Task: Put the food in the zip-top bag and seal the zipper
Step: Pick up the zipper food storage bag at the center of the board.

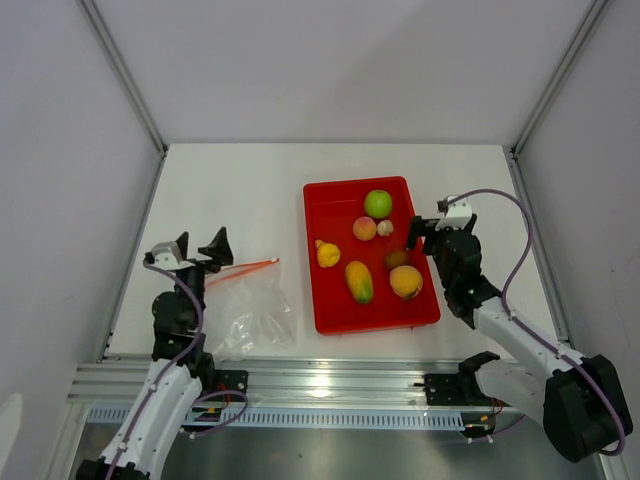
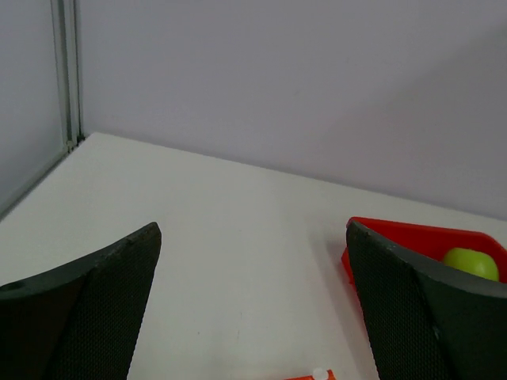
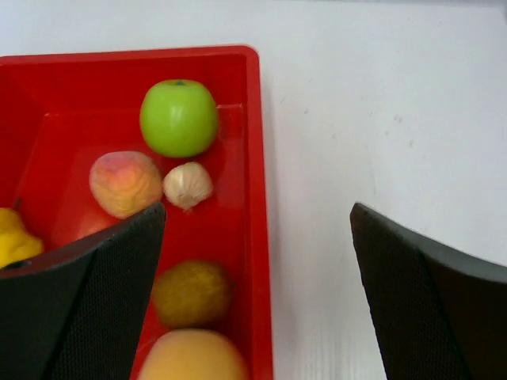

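My open right gripper should continue to go toward the clear film (image 1: pixel 277 317) until its fingers are on both sides of it, because the zip-top bag's edge (image 1: pixel 291 312) lies free next to the red tray.
The food lies in a red tray (image 1: pixel 325 300): green apple (image 1: pixel 378 204), peach (image 1: pixel 365 229), beige piece (image 1: pixel 385 228), yellow pear-like piece (image 1: pixel 327 254), mango (image 1: pixel 359 282), brown piece (image 1: pixel 396 259) and orange (image 1: pixel 406 282). The clear zip-top bag (image 1: pixel 255 315) lies flat left of the tray, its orange-red zipper (image 1: pixel 243 270) at the far edge. My left gripper (image 1: pixel 199 247) is open and empty just left of the zipper. My right gripper (image 1: pixel 432 229) is open and empty above the tray's right rim (image 3: pixel 257 198). The right wrist view shows the apple (image 3: pixel 179 117), peach (image 3: pixel 124 183), beige piece (image 3: pixel 188 185) and brown piece (image 3: pixel 192 293).
Grey walls with metal posts enclose the white table on three sides. A metal rail (image 1: pixel 320 385) runs along the near edge by the arm bases. In the left wrist view the tray's corner (image 2: pixel 412 233) and the apple (image 2: pixel 471 263) show behind the right finger.
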